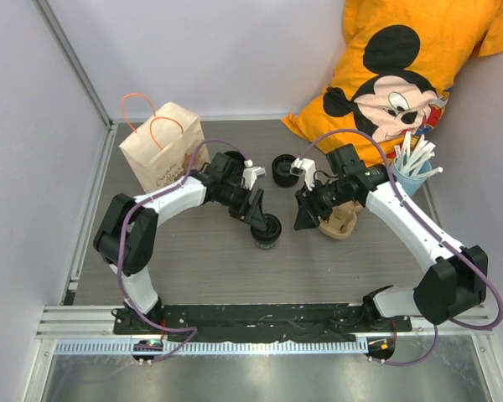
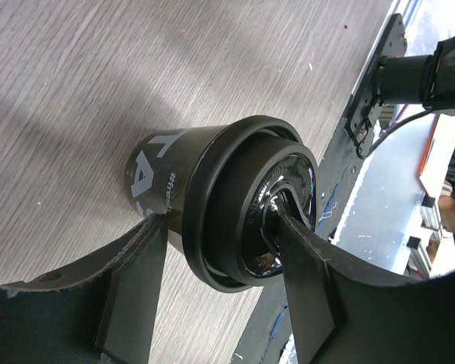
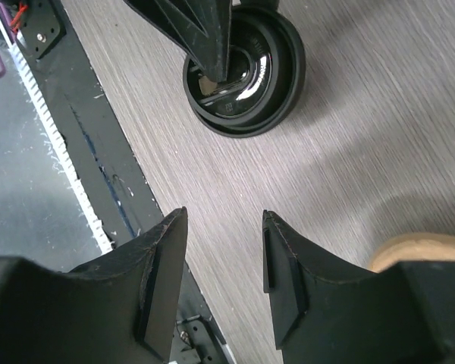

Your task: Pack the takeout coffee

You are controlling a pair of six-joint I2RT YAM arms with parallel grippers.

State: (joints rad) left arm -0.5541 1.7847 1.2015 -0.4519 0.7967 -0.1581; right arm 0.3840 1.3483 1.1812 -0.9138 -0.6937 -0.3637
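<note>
The lid (image 2: 259, 208) looks crooked, and my left gripper is holding just one side of its rim. So next my right gripper pinches the rim's free side (image 3: 244, 129) as well.
The takeout coffee (image 1: 267, 232) is a black cup with a glossy black lid, standing on the table's middle (image 3: 243, 72). My left gripper (image 1: 258, 213) comes at it from the back left. In the left wrist view one finger presses into the lid's recessed top and the other lies against the side wall of the takeout coffee (image 2: 174, 174), so my left gripper (image 2: 221, 218) is shut on its rim. The lid looks slightly askew. My right gripper (image 1: 305, 213) hangs open and empty just right of it (image 3: 224, 216).
A brown paper bag (image 1: 161, 151) with orange handles stands at the back left. A second black cup (image 1: 283, 170) sits behind the grippers. A beige pulp carrier (image 1: 339, 219) lies under my right arm. A light blue cup of straws (image 1: 412, 172) and an orange pillow (image 1: 402, 67) are at the back right.
</note>
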